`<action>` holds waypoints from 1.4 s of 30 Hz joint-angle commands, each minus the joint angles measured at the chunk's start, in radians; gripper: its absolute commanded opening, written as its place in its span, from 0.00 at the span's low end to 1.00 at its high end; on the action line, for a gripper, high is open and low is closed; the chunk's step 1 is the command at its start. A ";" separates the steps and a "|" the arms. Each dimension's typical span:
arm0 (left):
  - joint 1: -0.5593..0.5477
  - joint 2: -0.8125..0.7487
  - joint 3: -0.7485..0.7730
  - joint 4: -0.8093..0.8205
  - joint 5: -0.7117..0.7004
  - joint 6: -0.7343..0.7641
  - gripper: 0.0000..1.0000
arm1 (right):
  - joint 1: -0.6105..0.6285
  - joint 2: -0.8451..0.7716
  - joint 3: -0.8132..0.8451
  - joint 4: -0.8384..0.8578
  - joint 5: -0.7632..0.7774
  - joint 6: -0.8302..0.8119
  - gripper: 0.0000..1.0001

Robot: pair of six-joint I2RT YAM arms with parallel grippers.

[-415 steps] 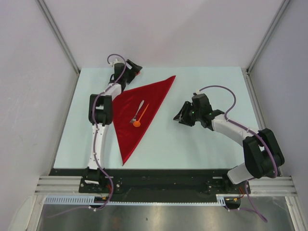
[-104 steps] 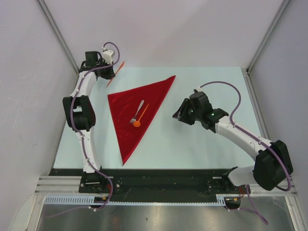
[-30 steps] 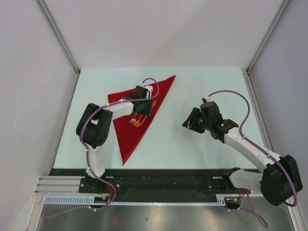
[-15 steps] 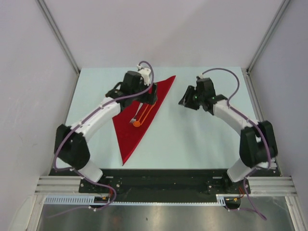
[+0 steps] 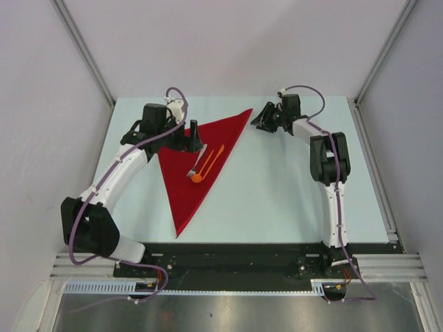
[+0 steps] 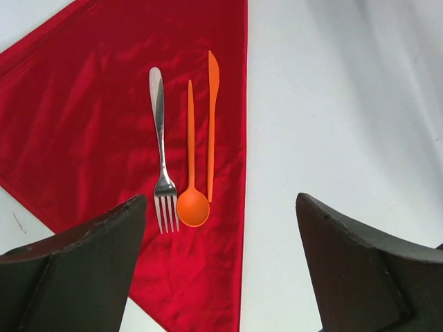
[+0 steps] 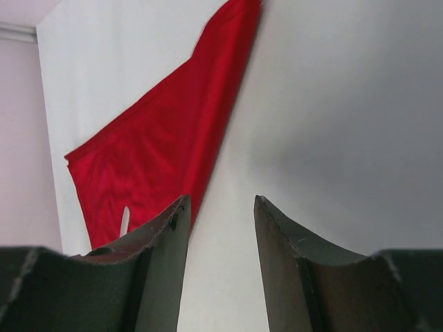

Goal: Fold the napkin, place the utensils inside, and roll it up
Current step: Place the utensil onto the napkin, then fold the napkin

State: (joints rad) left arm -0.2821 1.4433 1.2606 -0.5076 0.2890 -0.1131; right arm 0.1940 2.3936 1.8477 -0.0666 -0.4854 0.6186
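The red napkin's far tip [image 5: 249, 111] is clear of the utensils and ahead of my right gripper's open fingers. I go on toward that tip until the fingers pinch it.
The red napkin [image 5: 190, 180] lies flat as a folded triangle on the pale table, one tip pointing far right. On it, side by side, rest the utensils: the silvery fork [image 5: 198, 159], the orange spoon [image 5: 198, 177] and the orange knife [image 5: 217, 157]. The left wrist view shows the fork [image 6: 160, 145], spoon [image 6: 192, 205] and knife [image 6: 212, 124] parallel near the napkin's [image 6: 90, 124] long edge. My left gripper [image 5: 192, 136] [image 6: 221, 200] hovers over the napkin's far left part, open wide and empty. My right gripper [image 5: 261, 119] [image 7: 221, 202] is open and empty just right of the napkin's [image 7: 159, 145] far tip.
The pale table [image 5: 291, 194] is bounded by grey walls on the left, right and far sides. Both arm bases sit on the black rail [image 5: 235, 256] at the near edge.
My left gripper has opened, left the knife on the napkin beside the spoon, and drawn back up. My right arm has swung far and left, toward the napkin's tip.
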 commanded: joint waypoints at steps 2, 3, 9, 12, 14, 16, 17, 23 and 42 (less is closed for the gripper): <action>0.023 -0.030 -0.001 0.032 0.082 -0.039 0.93 | -0.024 0.135 0.172 0.159 -0.084 0.124 0.47; 0.023 -0.035 -0.006 0.038 0.088 -0.037 0.93 | -0.025 0.157 0.194 0.165 -0.084 0.138 0.47; 0.030 -0.057 -0.021 0.060 0.133 -0.031 0.93 | -0.025 0.315 0.375 0.149 -0.076 0.211 0.47; 0.040 -0.063 -0.026 0.064 0.147 -0.031 0.93 | -0.027 0.355 0.418 0.137 -0.052 0.230 0.47; 0.047 -0.064 -0.026 0.067 0.171 -0.033 0.93 | -0.024 0.375 0.441 0.117 -0.036 0.231 0.47; 0.050 -0.066 -0.027 0.069 0.183 -0.034 0.93 | -0.019 0.398 0.475 0.094 -0.024 0.233 0.46; 0.054 -0.064 -0.027 0.069 0.194 -0.033 0.93 | -0.019 0.406 0.481 0.094 -0.021 0.234 0.46; 0.067 -0.067 -0.027 0.073 0.233 -0.039 0.93 | -0.015 0.440 0.512 0.080 0.008 0.250 0.45; 0.104 -0.049 -0.030 0.087 0.334 -0.057 0.93 | -0.008 0.509 0.570 0.088 0.056 0.274 0.24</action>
State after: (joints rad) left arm -0.1932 1.4189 1.2377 -0.4534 0.5747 -0.1574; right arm 0.1795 2.8521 2.4065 0.0624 -0.4675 0.8970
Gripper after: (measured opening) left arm 0.929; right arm 0.262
